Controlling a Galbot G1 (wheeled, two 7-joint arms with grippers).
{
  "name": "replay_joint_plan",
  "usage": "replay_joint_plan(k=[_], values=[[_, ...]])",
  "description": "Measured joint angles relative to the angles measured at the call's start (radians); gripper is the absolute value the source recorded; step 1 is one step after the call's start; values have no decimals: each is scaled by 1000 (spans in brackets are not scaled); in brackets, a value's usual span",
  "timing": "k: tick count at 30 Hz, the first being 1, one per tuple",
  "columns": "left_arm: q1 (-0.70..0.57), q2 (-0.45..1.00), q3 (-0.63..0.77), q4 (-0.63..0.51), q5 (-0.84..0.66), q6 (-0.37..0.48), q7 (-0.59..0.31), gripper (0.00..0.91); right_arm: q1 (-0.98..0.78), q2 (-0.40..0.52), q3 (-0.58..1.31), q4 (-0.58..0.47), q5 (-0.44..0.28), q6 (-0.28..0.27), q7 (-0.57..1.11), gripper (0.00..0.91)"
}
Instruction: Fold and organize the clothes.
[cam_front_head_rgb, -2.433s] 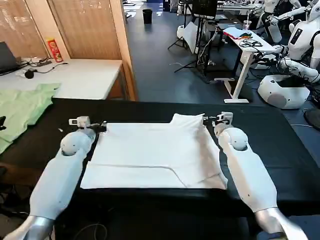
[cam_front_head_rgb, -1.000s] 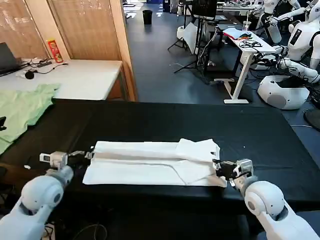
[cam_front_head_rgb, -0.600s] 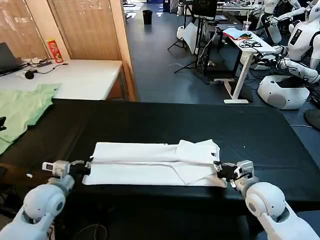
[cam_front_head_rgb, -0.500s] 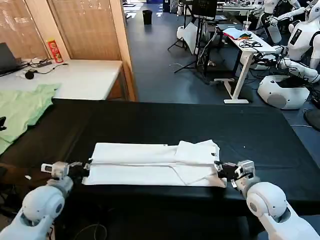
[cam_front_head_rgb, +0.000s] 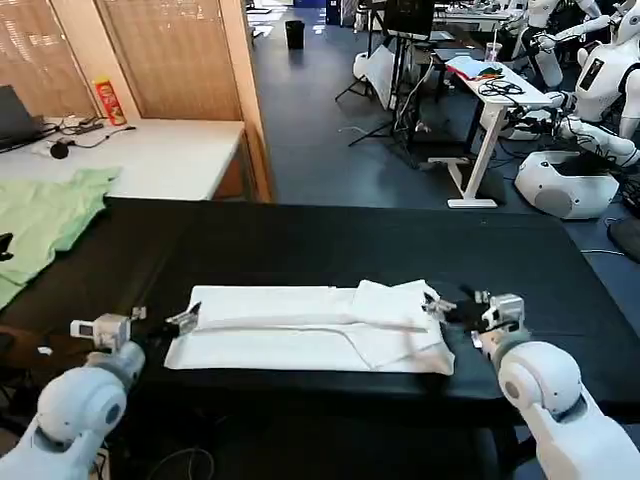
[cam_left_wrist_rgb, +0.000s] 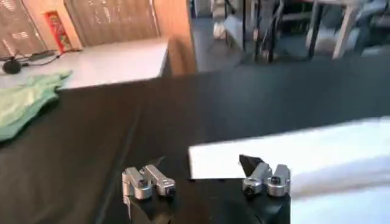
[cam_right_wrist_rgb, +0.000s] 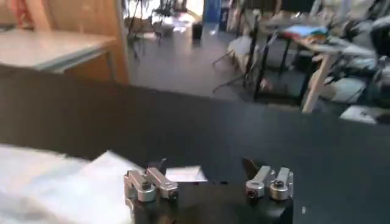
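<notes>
My gripper will fold the T-shirt's long band (cam_front_head_rgb: 255, 350) over, and it will settle into a compact packet, because the white T-shirt's layers lie limp and flat along their loose edge (cam_front_head_rgb: 300, 326).
The clothes, a white T-shirt (cam_front_head_rgb: 300, 328), lie folded into a long flat band near the front of the black table (cam_front_head_rgb: 300, 240), plain side up. My left gripper (cam_front_head_rgb: 164, 319) hovers at the band's left end, open, with one finger over the shirt's corner. In the left wrist view the left gripper (cam_left_wrist_rgb: 204, 168) has its jaws wide apart with the shirt's corner (cam_left_wrist_rgb: 286, 152) just beyond them. My right gripper (cam_front_head_rgb: 450, 303) is open at the band's right end. The right wrist view shows the right gripper (cam_right_wrist_rgb: 204, 165) spread, with white T-shirt cloth (cam_right_wrist_rgb: 67, 182) beside one finger.
A pale green garment (cam_front_head_rgb: 45, 215) hangs over the table's far left corner. Behind it stands a white desk (cam_front_head_rgb: 150, 150) with a red can (cam_front_head_rgb: 108, 100) and cables. The far half of the black table is bare. Other robots and desks stand in the room behind.
Both grippers pulled the shirt's far edge toward the near edge, folding it in half. They have since opened, let go of the cloth and drawn slightly outward.
</notes>
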Motion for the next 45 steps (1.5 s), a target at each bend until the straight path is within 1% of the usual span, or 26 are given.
replay_joint_plan(k=[5,12,13,15,16,17,19,20,21,22,23,24,25,26,27,28,29,30,33,37,41,42,43,44,45], values=[[-109,-44,32,120,-46,1,-2,878,66,60,-27,-110,-10,9,6,878],[-165,-91,49,218,-46,1,1,878,112,121,-42,-217,-10,9,0,878],[-170,-96,50,230,-45,1,1,839,113,127,-44,-224,-10,10,-1,868],[-177,-104,52,248,-45,3,3,800,114,138,-45,-237,-14,10,-1,839],[-180,-106,53,258,-43,5,3,780,114,142,-46,-242,-16,10,-1,800],[-182,-109,54,267,-38,6,4,741,114,146,-47,-246,-18,10,-1,751],[-184,-113,54,280,-34,6,7,653,112,154,-49,-250,-20,10,-2,731],[-185,-114,54,288,-32,5,9,507,112,158,-49,-252,-22,10,-2,712],[-187,-115,54,295,-29,4,14,410,112,161,-49,-254,-23,10,-2,702],[-188,-115,54,300,-26,3,20,224,112,162,-49,-256,-24,11,-2,653],[-189,-116,54,306,-21,-1,27,166,112,164,-49,-257,-25,11,-3,546],[-190,-117,54,310,-18,-4,29,146,113,165,-49,-259,-26,11,-3,507],[-191,-119,54,314,-16,-6,31,117,113,165,-49,-261,-26,12,-3,449],[-191,-120,54,317,-11,-9,36,59,113,166,-48,-262,-28,12,-4,341],[-191,-123,54,319,-3,-11,43,49,112,167,-47,-263,-30,13,-4,283],[-190,-124,55,319,6,-14,49,20,110,168,-45,-263,-31,14,-4,195],[-188,-125,58,318,17,-17,54,10,108,170,-44,-263,-33,16,-4,166],[-187,-127,62,319,33,-21,57,0,105,171,-42,-263,-36,18,-4,98],[-187,-132,73,318,94,-38,70,0,96,179,-39,-264,-53,38,-1,59],[-189,-140,87,320,174,-81,89,0,81,196,-27,-260,-99,86,31,49],[-206,-153,107,339,256,-128,102,0,70,212,-13,-255,-108,93,43,49],[-212,-156,112,344,266,-134,102,0,67,214,-10,-255,-108,94,40,59],[-217,-159,117,350,272,-137,102,10,64,214,-6,-252,-108,94,33,127],[-222,-162,121,357,274,-138,104,809,60,213,-2,-247,-108,94,21,878],[-226,-165,124,364,275,-144,105,878,56,211,0,-242,-107,94,9,878]])
